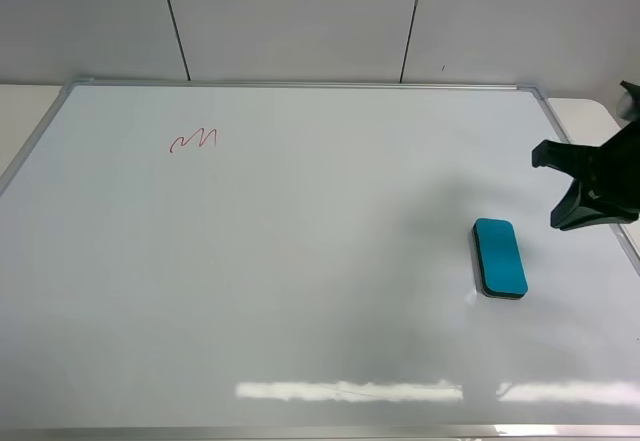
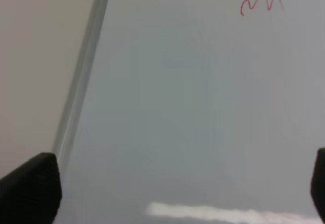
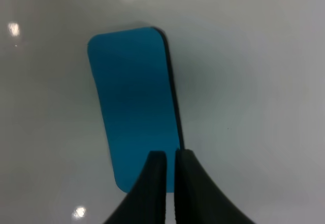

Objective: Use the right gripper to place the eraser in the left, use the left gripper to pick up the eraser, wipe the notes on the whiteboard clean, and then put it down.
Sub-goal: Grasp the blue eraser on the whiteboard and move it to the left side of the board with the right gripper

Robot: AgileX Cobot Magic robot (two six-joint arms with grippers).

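Note:
The eraser (image 1: 500, 259) sits far from my left gripper, so I should lower my right gripper's closed fingers against the eraser's edge (image 1: 517, 245) and slide it across the whiteboard.
The whiteboard (image 1: 300, 261) lies flat and fills the exterior view. The red zigzag notes (image 1: 193, 141) are at its upper left and also show in the left wrist view (image 2: 261, 3). The teal eraser (image 1: 499, 256) lies flat on the board at the right. My right gripper (image 1: 565, 189) hovers just right of and above the eraser. In the right wrist view its fingers (image 3: 170, 158) are pressed together over one end of the eraser (image 3: 134, 97) and hold nothing. My left gripper (image 2: 175, 183) is open and empty over the board's left part. It is out of the exterior view.
The board's silver frame (image 2: 84, 82) runs along its left side, with beige table (image 2: 35, 56) beyond it. A grey-white panelled wall (image 1: 300, 11) stands behind the board. Light glare (image 1: 350, 391) lies on the board near its front edge.

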